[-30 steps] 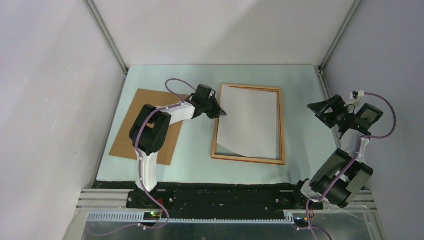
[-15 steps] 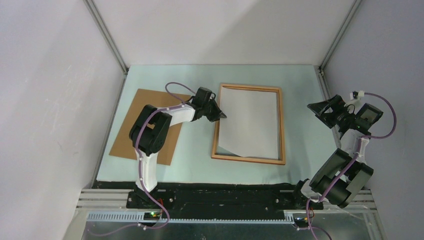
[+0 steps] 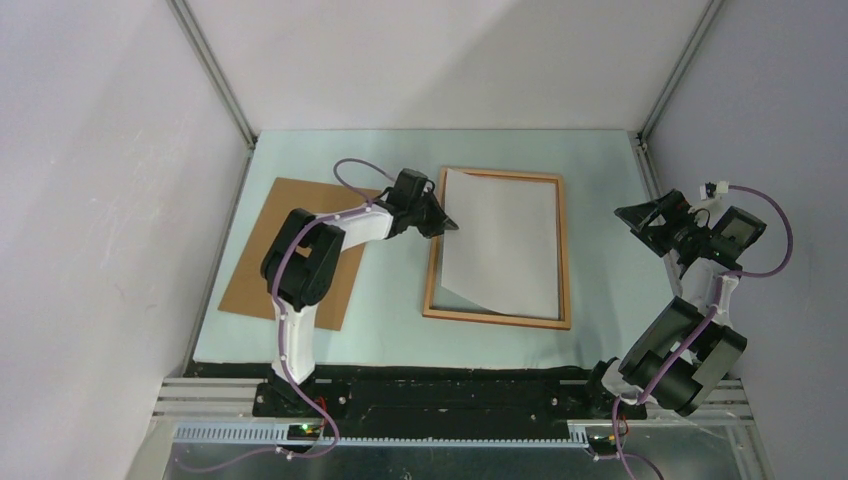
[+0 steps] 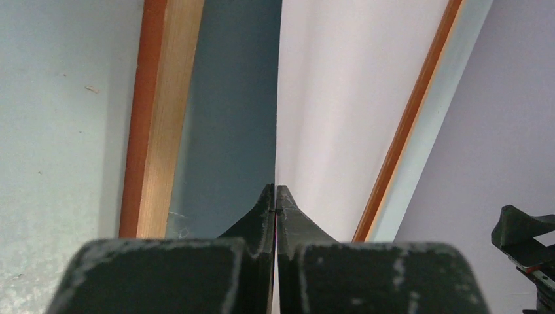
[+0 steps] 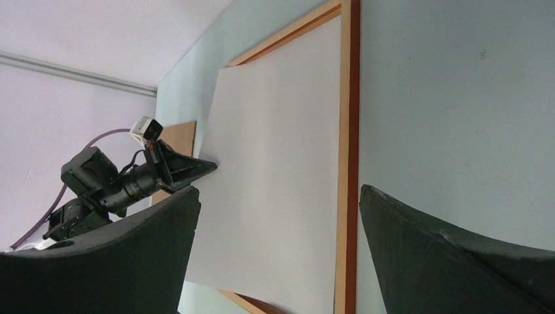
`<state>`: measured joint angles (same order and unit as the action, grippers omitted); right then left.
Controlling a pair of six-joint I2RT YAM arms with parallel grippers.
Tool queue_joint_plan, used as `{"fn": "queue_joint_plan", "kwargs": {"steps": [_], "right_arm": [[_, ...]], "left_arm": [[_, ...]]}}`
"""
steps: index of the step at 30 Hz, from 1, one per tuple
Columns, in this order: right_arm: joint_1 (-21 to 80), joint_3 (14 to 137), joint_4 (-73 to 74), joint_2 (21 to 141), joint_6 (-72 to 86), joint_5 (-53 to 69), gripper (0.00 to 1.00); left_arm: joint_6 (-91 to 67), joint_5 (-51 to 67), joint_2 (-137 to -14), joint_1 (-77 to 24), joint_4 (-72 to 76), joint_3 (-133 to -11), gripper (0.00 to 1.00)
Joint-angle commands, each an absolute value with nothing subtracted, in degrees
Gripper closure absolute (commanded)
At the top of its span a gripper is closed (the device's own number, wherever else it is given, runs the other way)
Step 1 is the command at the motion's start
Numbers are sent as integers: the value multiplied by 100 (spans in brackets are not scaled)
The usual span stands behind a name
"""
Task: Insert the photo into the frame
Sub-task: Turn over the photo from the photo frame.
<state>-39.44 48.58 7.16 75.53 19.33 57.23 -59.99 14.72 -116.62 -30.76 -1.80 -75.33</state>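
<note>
The left gripper should lower the photo's pinched edge (image 3: 443, 255) inside the frame's bar (image 3: 435, 290), then open to free it, as the photo lies crooked with that edge raised above the frame.
The photo (image 3: 500, 245) shows only its plain white back. It lies slightly askew inside the orange-brown wooden frame (image 3: 565, 250), with its far left corner over the top rail. My left gripper (image 3: 447, 225) is shut on the photo's left edge, which is held a little above the frame's left rail (image 4: 160, 118). In the left wrist view the jaws (image 4: 275, 191) pinch the thin sheet (image 4: 340, 98). My right gripper (image 3: 632, 228) hangs open to the right of the frame, apart from it. Its wrist view looks across the photo (image 5: 275, 176) and the frame's rail (image 5: 347, 163).
A flat brown backing board (image 3: 290, 240) lies on the pale table (image 3: 600, 320) left of the frame, under the left arm. Grey walls close in the left, far and right sides. A black rail runs along the near edge.
My left gripper has nudged a little to the right, and the photo's near left corner shifted slightly with it. The right arm has not moved.
</note>
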Motion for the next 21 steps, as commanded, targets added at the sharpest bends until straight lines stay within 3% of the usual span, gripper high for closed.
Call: {"fn": "queue_joint_plan", "kwargs": {"steps": [1, 16, 21], "right_arm": [[-3923, 4836, 611, 7536, 1827, 5684, 4], [-3928, 4841, 614, 7522, 1817, 5682, 4], [-3931, 4842, 616, 7522, 1815, 5689, 4]], "left_arm": [[-6067, 1441, -11761, -3110, -131, -7763, 100], [-6043, 1529, -11873, -3154, -149, -7806, 100], [-5995, 1569, -11882, -3149, -149, -7832, 89]]}}
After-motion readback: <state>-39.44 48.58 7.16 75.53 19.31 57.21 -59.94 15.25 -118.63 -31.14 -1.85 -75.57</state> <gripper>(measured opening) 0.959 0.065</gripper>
